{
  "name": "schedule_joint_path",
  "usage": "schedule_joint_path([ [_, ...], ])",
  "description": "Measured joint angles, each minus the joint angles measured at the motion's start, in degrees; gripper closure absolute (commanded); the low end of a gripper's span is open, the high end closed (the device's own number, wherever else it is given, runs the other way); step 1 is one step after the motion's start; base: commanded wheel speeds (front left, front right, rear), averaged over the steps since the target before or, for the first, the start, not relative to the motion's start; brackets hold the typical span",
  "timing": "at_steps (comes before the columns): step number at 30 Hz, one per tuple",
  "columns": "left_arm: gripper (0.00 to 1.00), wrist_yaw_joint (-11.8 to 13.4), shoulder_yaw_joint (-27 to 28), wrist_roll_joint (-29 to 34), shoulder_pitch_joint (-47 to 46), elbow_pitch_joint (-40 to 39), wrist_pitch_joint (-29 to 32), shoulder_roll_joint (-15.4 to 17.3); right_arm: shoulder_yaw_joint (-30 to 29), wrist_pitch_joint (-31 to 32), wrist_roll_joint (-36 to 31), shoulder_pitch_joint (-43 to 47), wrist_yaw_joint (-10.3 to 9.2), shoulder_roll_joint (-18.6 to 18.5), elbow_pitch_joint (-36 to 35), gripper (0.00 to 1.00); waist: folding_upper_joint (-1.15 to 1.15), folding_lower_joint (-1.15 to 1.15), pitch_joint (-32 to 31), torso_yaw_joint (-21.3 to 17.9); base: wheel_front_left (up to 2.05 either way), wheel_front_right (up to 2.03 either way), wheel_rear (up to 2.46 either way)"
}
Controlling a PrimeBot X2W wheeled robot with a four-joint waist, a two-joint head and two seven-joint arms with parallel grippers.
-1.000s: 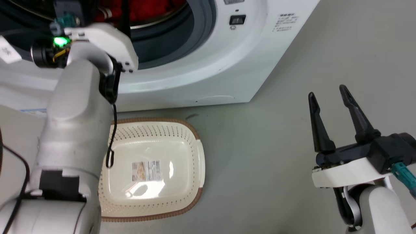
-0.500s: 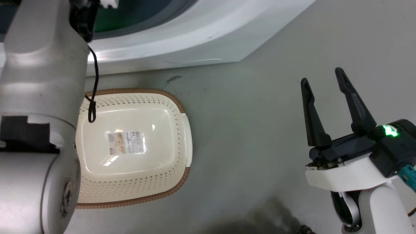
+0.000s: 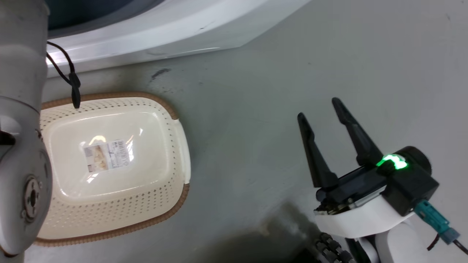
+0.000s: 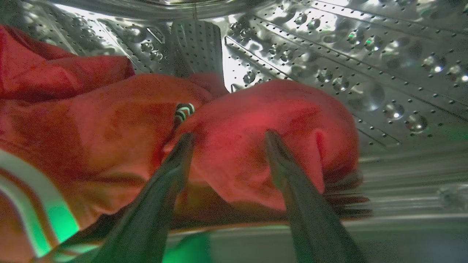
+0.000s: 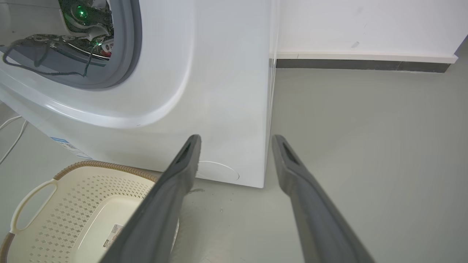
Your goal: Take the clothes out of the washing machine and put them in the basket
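My gripper will pull the red cloth out alone, because a dark crease [image 4: 168, 136] separates the plain red bulge [image 4: 256, 144] from the striped piece.
Inside the washing machine's steel drum [image 4: 329, 54], the red clothes [image 4: 109, 117] lie heaped; one piece at the lower left carries white stripes [image 4: 40, 190]. My left gripper [image 4: 229, 136] is open, its two fingers straddling a plain red bulge [image 4: 252, 120] and touching the fabric. The washing machine [image 3: 164, 25] stands above the cream basket [image 3: 128, 208] on the floor, and the basket holds just its paper label. My left forearm [image 3: 22, 109] reaches up past the basket into the machine. My right gripper [image 3: 319, 108] hangs open over bare floor, right of the basket.
The right wrist view has the washing machine [image 5: 219, 73] front with its grey-rimmed porthole [image 5: 128, 54], the basket [image 5: 73, 193] at lower left, my right gripper [image 5: 237, 138] open, and a wall with a dark skirting [image 5: 358, 65]. A black cable [image 3: 71, 78] dangles over the basket's rim.
The head view has swung down and away, so most of the porthole has left the picture and the basket sits further left. The right gripper stays open.
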Motion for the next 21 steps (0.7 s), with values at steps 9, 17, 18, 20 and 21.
schedule_joint_path([
  [9, 1.0, 2.32, 0.04, -0.7, -1.37, 0.48, 6.12, 2.37, 2.77, -1.63, 2.36, 0.55, 0.0, 0.0, 2.15, 0.0, 0.0, 0.0, 1.31, -3.56, 0.0, 0.0, 0.0],
  [17, 1.0, 3.97, -1.58, 0.26, -1.19, -1.22, 2.01, 3.75, 2.96, -2.71, 3.74, -0.1, 0.01, 0.0, 3.71, 0.0, 0.0, 0.0, 1.0, -3.91, 0.0, 0.0, 0.0],
  [18, 1.0, 4.03, -1.78, 0.49, -0.97, -1.78, 0.58, 3.86, 2.96, -2.86, 3.77, -0.37, 0.0, 0.01, 4.02, 0.0, 0.0, 0.0, 0.77, -3.81, 0.0, 0.0, 0.0],
  [20, 1.0, 4.44, -2.37, 1.02, -0.26, -3.16, -3.18, 4.09, 2.7, -3.04, 3.76, -0.88, 0.01, 0.01, 4.42, 0.0, 0.0, 0.0, 0.26, -3.42, 0.0, 0.0, 0.0],
  [21, 1.0, 4.77, -2.71, 1.42, 0.25, -3.69, -5.0, 4.12, 2.44, -3.09, 3.75, -0.98, 0.0, 0.01, 4.54, 0.0, 0.0, 0.0, -0.02, -3.15, 0.0, 0.0, 0.0],
])
